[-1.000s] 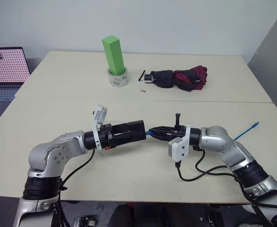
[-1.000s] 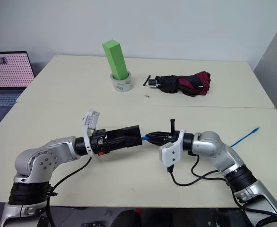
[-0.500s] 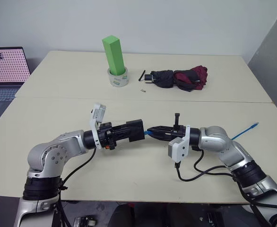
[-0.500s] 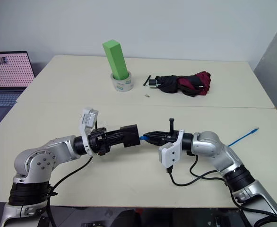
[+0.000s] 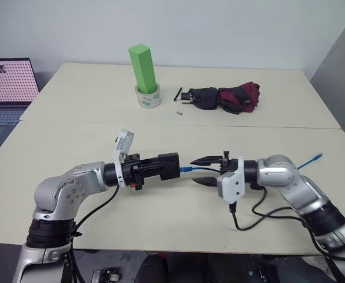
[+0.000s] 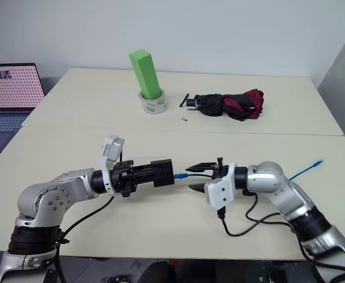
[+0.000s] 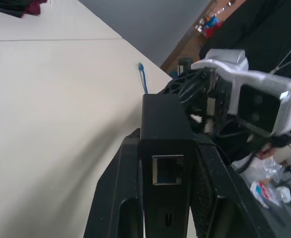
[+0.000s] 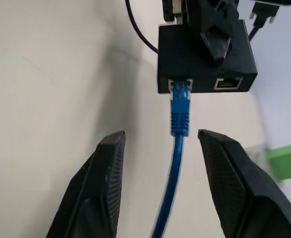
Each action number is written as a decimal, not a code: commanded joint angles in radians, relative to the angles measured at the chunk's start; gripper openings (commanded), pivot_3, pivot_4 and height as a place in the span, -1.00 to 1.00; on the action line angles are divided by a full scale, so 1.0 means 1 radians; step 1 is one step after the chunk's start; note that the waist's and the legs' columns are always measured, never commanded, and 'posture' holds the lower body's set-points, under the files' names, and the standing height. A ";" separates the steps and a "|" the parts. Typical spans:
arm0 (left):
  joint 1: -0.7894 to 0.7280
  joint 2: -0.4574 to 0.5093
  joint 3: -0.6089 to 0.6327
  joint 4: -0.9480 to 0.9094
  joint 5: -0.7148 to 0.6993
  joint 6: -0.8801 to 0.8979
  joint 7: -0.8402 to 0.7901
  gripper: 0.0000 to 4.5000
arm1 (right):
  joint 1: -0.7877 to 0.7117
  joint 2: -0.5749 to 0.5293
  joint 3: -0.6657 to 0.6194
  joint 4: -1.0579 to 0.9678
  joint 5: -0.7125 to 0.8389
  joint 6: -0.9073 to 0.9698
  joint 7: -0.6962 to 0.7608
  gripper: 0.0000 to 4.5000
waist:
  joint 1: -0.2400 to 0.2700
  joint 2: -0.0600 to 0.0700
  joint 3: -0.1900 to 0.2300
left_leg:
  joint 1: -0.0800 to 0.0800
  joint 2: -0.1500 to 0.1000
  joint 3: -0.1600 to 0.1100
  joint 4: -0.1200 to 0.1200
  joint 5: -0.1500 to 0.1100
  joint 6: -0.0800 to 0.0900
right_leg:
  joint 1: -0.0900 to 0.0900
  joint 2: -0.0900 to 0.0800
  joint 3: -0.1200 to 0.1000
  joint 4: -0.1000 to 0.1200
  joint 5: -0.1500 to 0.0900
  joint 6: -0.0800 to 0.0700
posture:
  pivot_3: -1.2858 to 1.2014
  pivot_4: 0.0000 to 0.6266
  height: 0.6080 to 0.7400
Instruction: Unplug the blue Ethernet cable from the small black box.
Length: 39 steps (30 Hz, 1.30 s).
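The plug's latch (image 8: 180, 101) needs to be squeezed before I pull, so I should turn my right gripper first. Its fingers are now on both sides of the cable (image 8: 176, 154) behind the plug, facing its sides.
My left gripper (image 5: 170, 167) is shut on the small black box (image 6: 161, 171) and holds it above the table, pointing toward the right arm. The left wrist view has the box (image 7: 161, 116) between the two fingers, with an empty port (image 7: 168, 170) facing the camera. The blue Ethernet cable (image 8: 179, 115) has its plug seated in another port of the box (image 8: 200, 54). My right gripper (image 5: 199, 170) is open, one finger on each side of the cable just behind the plug, touching neither. The cable's far end (image 5: 317, 157) lies on the table at the right.
At the back of the table a green block (image 5: 143, 65) stands in a roll of tape (image 5: 148, 98). A folded black-and-maroon umbrella (image 5: 226, 98) lies to its right. A laptop (image 5: 5, 88) sits at the far left. Black robot cables (image 5: 261, 213) trail under the right arm.
My right gripper has opened, let go of the plug end of the cable, and drawn back a little to the right. The left fingers have closed in on the box, which stayed in place.
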 commanded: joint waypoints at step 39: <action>-0.042 0.057 -0.075 -0.092 0.047 -0.097 -0.170 -0.65 | -0.091 0.145 -0.198 -0.158 0.665 1.095 -0.026 -0.99 | -0.002 0.000 0.000 | 0.000 -0.001 -0.001 0.000 0.000 0.001 | 0.000 0.000 -0.001 -0.001 0.000 0.000 | 0.03 -0.52 1.00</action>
